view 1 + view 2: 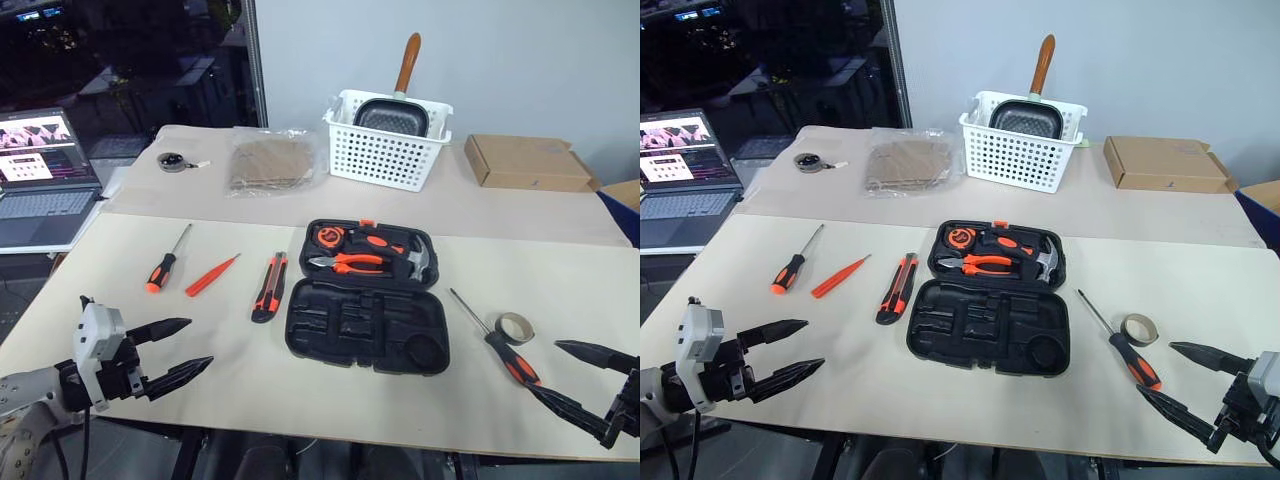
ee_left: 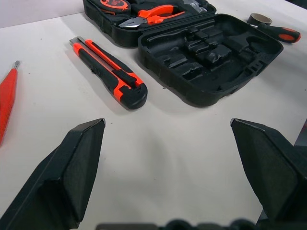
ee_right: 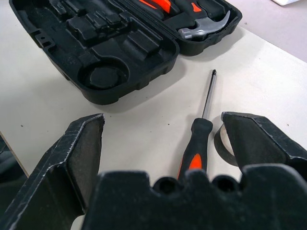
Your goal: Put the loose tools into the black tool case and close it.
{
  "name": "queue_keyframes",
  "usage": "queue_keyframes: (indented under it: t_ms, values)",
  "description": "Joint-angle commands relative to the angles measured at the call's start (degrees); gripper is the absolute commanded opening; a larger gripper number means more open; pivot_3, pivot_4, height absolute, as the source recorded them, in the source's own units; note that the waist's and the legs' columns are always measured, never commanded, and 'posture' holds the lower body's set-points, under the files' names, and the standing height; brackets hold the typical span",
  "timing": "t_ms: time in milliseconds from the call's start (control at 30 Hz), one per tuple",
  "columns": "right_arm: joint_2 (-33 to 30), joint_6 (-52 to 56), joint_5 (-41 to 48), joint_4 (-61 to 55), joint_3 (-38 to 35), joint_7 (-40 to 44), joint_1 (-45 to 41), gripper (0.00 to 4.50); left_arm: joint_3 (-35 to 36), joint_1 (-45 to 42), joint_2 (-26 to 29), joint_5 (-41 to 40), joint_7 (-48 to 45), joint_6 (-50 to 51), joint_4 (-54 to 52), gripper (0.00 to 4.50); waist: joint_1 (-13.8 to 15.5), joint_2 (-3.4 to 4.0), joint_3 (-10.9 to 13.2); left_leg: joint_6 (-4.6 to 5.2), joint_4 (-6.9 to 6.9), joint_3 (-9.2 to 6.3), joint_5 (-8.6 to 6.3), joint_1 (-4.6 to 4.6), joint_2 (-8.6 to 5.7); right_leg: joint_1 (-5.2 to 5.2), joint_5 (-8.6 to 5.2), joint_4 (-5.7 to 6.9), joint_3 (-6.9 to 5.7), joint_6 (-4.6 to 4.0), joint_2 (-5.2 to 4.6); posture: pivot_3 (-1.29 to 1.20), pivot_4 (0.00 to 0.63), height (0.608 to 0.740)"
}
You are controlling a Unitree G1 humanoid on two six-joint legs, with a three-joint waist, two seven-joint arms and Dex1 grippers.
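Observation:
My gripper will lower the short black-and-orange screwdriver (image 1: 162, 270) where an empty hollow (image 1: 365, 296) runs along the case's hinge, so the screwdriver should lie lengthwise inside the case.
The black tool case (image 1: 360, 325) lies open mid-table. Its near half has empty recesses; its far half holds pliers, a hammer and a tape measure. Left of it lie three loose tools: a black-and-orange utility knife (image 1: 269, 287), a thin red screwdriver (image 1: 210, 276) and a short black-and-orange screwdriver (image 1: 163, 265). A long-shafted screwdriver (image 1: 500, 335) lies right of the case. My left gripper (image 1: 199, 342) hovers open near the table's front left, pointing toward the knife (image 2: 108, 72). Over the front right my right gripper (image 1: 544, 367) is open, just short of the long screwdriver's handle (image 3: 199, 134).
A roll of tape (image 1: 515, 327) sits beside the long screwdriver. At the back stand a white basket (image 1: 385, 155) with a pan, a cardboard box (image 1: 525, 162), a bagged brown stack (image 1: 270, 162) and a round black tape measure (image 1: 174, 160). A laptop (image 1: 40, 180) sits far left.

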Motion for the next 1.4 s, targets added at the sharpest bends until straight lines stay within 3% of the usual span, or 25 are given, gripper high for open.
queue_keyframes:
  t_ms: [33, 133, 333, 533, 667, 767, 933, 1133, 1400]
  values:
    - [-0.98, 4.9, 1.91, -5.1, 1.14, -5.83, -2.69, 4.5, 0.12, -2.3, -0.28, -3.09, 2.76, 2.1, -2.44, 4.5, 0.01, 0.0, 0.0, 0.0, 0.0, 0.0, 0.0, 0.0, 0.0, 0.0, -0.01, 0.0, 0.0, -0.01, 0.0, 0.0, 0.15, 0.74]
    - [-3.34, 14.64, 1.22, -9.71, 6.58, -14.65, -8.05, 4.5, -1.16, -5.38, -1.5, -8.5, 7.16, 6.1, -7.87, 4.5, -0.31, -0.04, 0.05, -0.02, 0.01, -0.01, 0.02, 0.03, 0.03, -0.01, -0.09, 0.05, 0.04, -0.09, -0.01, 0.0, 0.15, 0.74]
    - [-8.48, 19.71, -2.61, -12.61, 11.58, -18.81, -12.56, 4.5, -4.17, -11.04, -0.37, -12.35, 10.96, 8.57, -14.26, 4.5, 0.26, -0.01, 0.04, -0.1, 0.01, 0.02, 0.08, 0.04, -0.01, 0.03, 0.15, 0.06, -0.02, 0.02, 0.0, 0.0, 0.15, 0.74]
    - [-5.94, 16.87, 9.14, -15.02, 15.81, -11.55, -21.59, 4.5, -4.66, -15.86, -2.87, -7.48, 26.01, 12.3, -11.26, 4.5, -0.22, -0.09, 0.08, -0.05, 0.0, -0.01, 0.07, -0.03, -0.01, 0.02, 0.17, 0.04, -0.03, -0.02, 0.33, 0.0, 0.15, 0.74]
    - [-4.78, 14.1, 9.99, -15.39, 21.25, -8.14, -26.78, 4.5, -7.19, -19.78, 0.9, -5.57, 35.1, 24.03, -7.95, 4.5, -0.13, -0.18, 0.13, 0.0, 0.01, -0.01, 0.03, 0.01, -0.05, 0.07, 0.17, 0.05, -0.05, 0.0, 0.5, 0.0, 0.15, 0.74]
    - [-3.24, 12.75, 10.23, -14.86, 25.19, -7.05, -31.52, 4.5, -5.65, -26.6, 0.7, -7.11, 42.14, 33.82, -1.26, 4.5, 0.09, -0.25, 0.17, 0.0, 0.16, -0.06, 0.03, -0.05, -0.05, 0.06, 0.05, 0.07, -0.14, 0.32, 0.5, 0.0, 0.15, 0.74]
    - [-1.62, 11.41, 10.03, -13.85, 29.72, -5.5, -35.74, 4.5, -6.46, -34.16, 4.33, -1.4, 46.79, 41.53, 10.56, 4.5, -0.15, -0.28, 0.19, 0.0, 0.27, -0.08, 0.03, -0.03, -0.06, 0.08, 0.21, 0.19, -0.15, 0.1, 0.43, 0.0, 0.15, 0.74]
    - [0.55, 8.7, 7.49, -11.99, 32.76, -5.71, -36.98, 4.5, -14.66, -47.3, 8.69, 4.74, 41.66, 42.79, 29.98, 4.5, 0.08, -0.32, 0.21, -0.03, 0.25, -0.13, 0.01, -0.06, -0.07, 0.03, 0.31, 0.26, -0.28, -0.08, 0.17, 0.0, 0.15, 0.74]
    - [4.08, 6.68, 5.27, -12.2, 33.46, -10.32, -37.22, 4.5, -27.1, -61.67, 8.33, 15.17, 30.67, 33.98, 51.66, 4.5, -0.22, -0.33, 0.21, 0.0, 0.27, -0.08, -0.02, -0.21, -0.16, -0.09, 0.34, 0.22, -0.29, -0.06, 0.14, 0.0, 0.15, 0.74]
